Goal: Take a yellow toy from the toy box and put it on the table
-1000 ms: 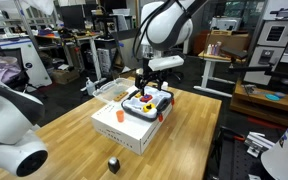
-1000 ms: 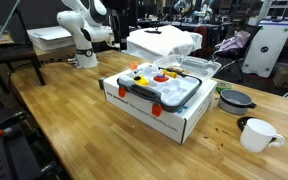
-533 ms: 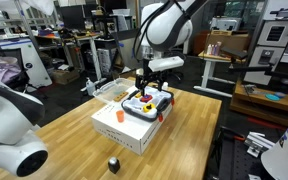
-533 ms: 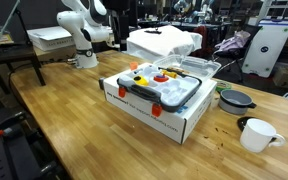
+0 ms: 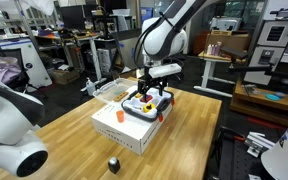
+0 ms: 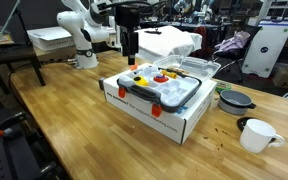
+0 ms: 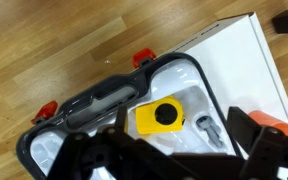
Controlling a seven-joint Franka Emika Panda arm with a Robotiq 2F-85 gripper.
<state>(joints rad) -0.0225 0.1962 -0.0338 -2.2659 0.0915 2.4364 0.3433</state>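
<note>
The yellow toy is off-centre, nearer to one finger of the robot's gripper, so the gripper should move over the toy's middle before it goes down into the tray to grab the toy.
The toy box is a white box holding a dark grey tray with orange latches; it stands mid-table in both exterior views. In the wrist view a yellow toy with a black round centre lies in the tray, next to a grey bolt-like piece. My gripper hangs just above the tray with its dark fingers spread apart and empty, the yellow toy between and slightly ahead of them. In the exterior views the gripper is over the box's far end.
The wooden table has a small black object near its front edge. A grey pan and a white mug sit beside the box. Another white robot stands at the table's far corner.
The arm has come down toward the box; the gripper has dropped a little lower above the tray's far end. The box and toys have not moved.
</note>
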